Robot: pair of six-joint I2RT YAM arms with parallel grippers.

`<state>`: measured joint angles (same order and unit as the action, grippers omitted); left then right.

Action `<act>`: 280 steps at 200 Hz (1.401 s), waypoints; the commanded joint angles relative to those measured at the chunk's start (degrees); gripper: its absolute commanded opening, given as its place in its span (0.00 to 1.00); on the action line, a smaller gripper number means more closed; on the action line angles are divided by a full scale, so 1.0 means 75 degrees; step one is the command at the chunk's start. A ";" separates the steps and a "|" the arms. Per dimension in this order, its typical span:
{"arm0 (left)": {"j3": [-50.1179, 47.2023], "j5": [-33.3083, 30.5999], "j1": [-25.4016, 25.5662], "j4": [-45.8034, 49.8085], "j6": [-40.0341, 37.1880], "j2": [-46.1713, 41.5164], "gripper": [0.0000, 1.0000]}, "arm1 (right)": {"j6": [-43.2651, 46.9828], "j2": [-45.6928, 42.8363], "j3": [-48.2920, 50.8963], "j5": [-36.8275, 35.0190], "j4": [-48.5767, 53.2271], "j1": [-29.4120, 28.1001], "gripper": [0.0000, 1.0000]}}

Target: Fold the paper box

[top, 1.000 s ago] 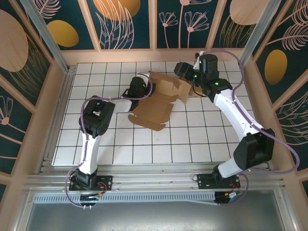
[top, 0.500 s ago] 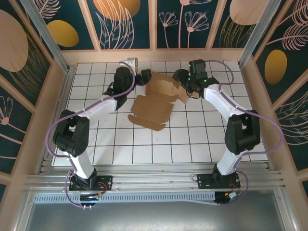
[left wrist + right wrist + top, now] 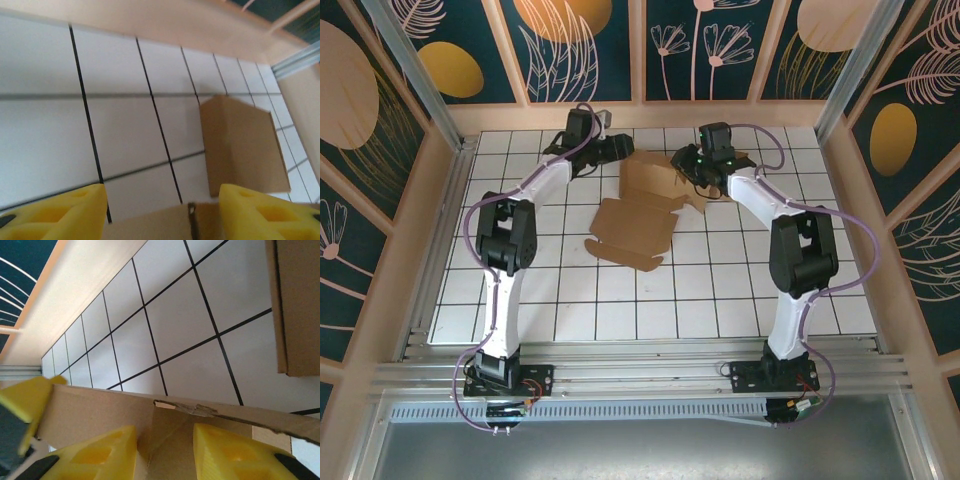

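Note:
Next, my right gripper straightens the paper box before folding by swinging its creased corner (image 3: 154, 414) around, because the box lies crooked with its flat panel (image 3: 632, 228) slanting across the grid.
The brown paper box (image 3: 645, 182) lies partly folded on the far part of the gridded table, with a flat panel (image 3: 632, 232) spread toward me. My left gripper (image 3: 613, 150) is at its far-left corner, open. In the left wrist view a box edge (image 3: 150, 225) lies low between the gripper's (image 3: 162, 194) wide-apart yellow fingers (image 3: 65, 210), and a separate cardboard box lies beyond. My right gripper (image 3: 686, 165) is at the box's right side. Its jaws (image 3: 164, 432) stand apart, straddling a creased corner of the box wall (image 3: 100, 407).
The wooden back wall (image 3: 640, 115) runs close behind both grippers. A metal post (image 3: 415, 75) stands at the left and another (image 3: 855, 70) at the right. Another cardboard box (image 3: 297, 300) lies at the upper right of the right wrist view.
My left arm swung from the box's near-left side to its far-left corner. The right gripper shifted left onto the box wall and its jaws narrowed.

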<state>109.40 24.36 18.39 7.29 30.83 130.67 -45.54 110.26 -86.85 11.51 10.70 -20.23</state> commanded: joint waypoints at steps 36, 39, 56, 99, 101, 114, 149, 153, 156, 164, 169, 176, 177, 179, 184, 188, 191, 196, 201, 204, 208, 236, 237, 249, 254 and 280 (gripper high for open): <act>-0.0807 0.1095 0.0037 -0.0375 0.0557 -0.0328 0.47 | 0.0188 0.0272 0.0143 0.0429 -0.0726 -0.0175 0.30; -0.0906 0.1126 0.0038 -0.0436 0.0593 -0.0361 0.46 | 0.0199 0.0281 0.0153 0.0469 -0.0776 -0.0181 0.30; -0.1535 0.1284 0.0034 -0.0877 0.0908 -0.0661 0.45 | 0.0218 0.0367 0.0114 0.0697 -0.0993 -0.0227 0.38; -0.3311 0.1094 0.0044 -0.2284 0.1570 -0.1654 0.40 | 0.0484 0.0428 -0.0086 0.0434 -0.0843 -0.0364 0.35; -0.3401 0.1063 0.0044 -0.2322 0.1581 -0.1712 0.40 | 0.0521 0.0428 -0.0088 0.0402 -0.0824 -0.0362 0.35; -0.3919 0.0904 0.0056 -0.2610 0.1612 -0.2013 0.40 | 0.0706 0.0389 -0.0063 0.0212 -0.0611 -0.0392 0.35; -0.4727 0.0550 0.0059 -0.2924 0.1527 -0.2461 0.41 | 0.1032 -0.0410 0.0523 0.0017 -0.0367 -0.0420 0.57; -0.4732 0.0548 0.0057 -0.2892 0.1487 -0.2458 0.40 | 0.1043 -0.0558 0.0644 -0.0027 -0.0344 -0.0427 0.58; -0.4732 0.0546 0.0060 -0.2864 0.1451 -0.2451 0.40 | 0.1053 -0.0678 0.0740 -0.0094 -0.0329 -0.0425 0.59; -0.4720 0.0525 0.0066 -0.2796 0.1394 -0.2425 0.40 | 0.1102 -0.1011 0.1002 -0.0249 -0.0325 -0.0410 0.61; -0.4720 0.0520 0.0067 -0.2767 0.1372 -0.2416 0.41 | 0.1111 -0.1229 0.1205 -0.0357 -0.0323 -0.0396 0.62; -0.4723 0.0525 0.0083 -0.2753 0.1344 -0.2415 0.40 | 0.1081 -0.1559 0.1489 -0.0501 -0.0383 -0.0353 0.63; -0.4727 0.0525 0.0081 -0.2753 0.1335 -0.2413 0.40 | 0.1080 -0.1608 0.1542 -0.0514 -0.0395 -0.0346 0.63; -0.4731 0.0517 0.0085 -0.2753 0.1323 -0.2420 0.40 | 0.1062 -0.1710 0.1626 -0.0544 -0.0427 -0.0322 0.63; -0.4732 0.0524 0.0104 -0.2752 0.1298 -0.2431 0.40 | 0.1027 -0.1960 0.1951 -0.0623 -0.0528 -0.0283 0.64; -0.4732 0.0525 0.0119 -0.2742 0.1280 -0.2426 0.40 | 0.0994 -0.2139 0.2218 -0.0694 -0.0628 -0.0249 0.65; -0.4732 0.0523 0.0124 -0.2730 0.1257 -0.2423 0.40 | 0.0972 -0.2289 0.2417 -0.0742 -0.0729 -0.0211 0.66; -0.4722 0.0534 0.0134 -0.2719 0.1236 -0.2423 0.40 | 0.0947 -0.2502 0.2782 -0.0810 -0.0918 -0.0169 0.66; -0.4702 0.0543 0.0152 -0.2698 0.1210 -0.2424 0.40 | 0.0939 -0.2676 0.3156 -0.0861 -0.1130 -0.0108 0.67; -0.4689 0.0548 0.0158 -0.2679 0.1201 -0.2423 0.40 | 0.0929 -0.2771 0.3377 -0.0866 -0.1264 -0.0079 0.67; -0.4665 0.0558 0.0179 -0.2652 0.1177 -0.2419 0.40 | 0.0903 -0.2861 0.3658 -0.0839 -0.1425 -0.0022 0.67; -0.4580 0.0463 0.0272 -0.2452 0.0904 -0.2435 0.40 | 0.0972 -0.2634 0.4698 -0.0199 -0.2307 0.0197 0.60; -0.4580 0.0459 0.0275 -0.2450 0.0893 -0.2435 0.40 | 0.0979 -0.2609 0.4717 -0.0164 -0.2335 0.0199 0.60; -0.4568 0.0410 0.0307 -0.2403 0.0816 -0.2443 0.40 | 0.1025 -0.2221 0.4855 0.0209 -0.2777 0.0184 0.58; -0.4568 0.0394 0.0313 -0.2384 0.0797 -0.2439 0.40 | 0.1024 -0.2055 0.4875 0.0299 -0.2983 0.0180 0.57; -0.4580 0.0362 0.0349 -0.2332 0.0707 -0.2441 0.40 | 0.1205 -0.1245 0.4753 0.0162 -0.3883 0.0077 0.57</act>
<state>75.44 27.73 20.01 -15.22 38.65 112.53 -38.79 97.06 -51.11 12.05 -8.38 -18.81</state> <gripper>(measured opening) 0.400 0.566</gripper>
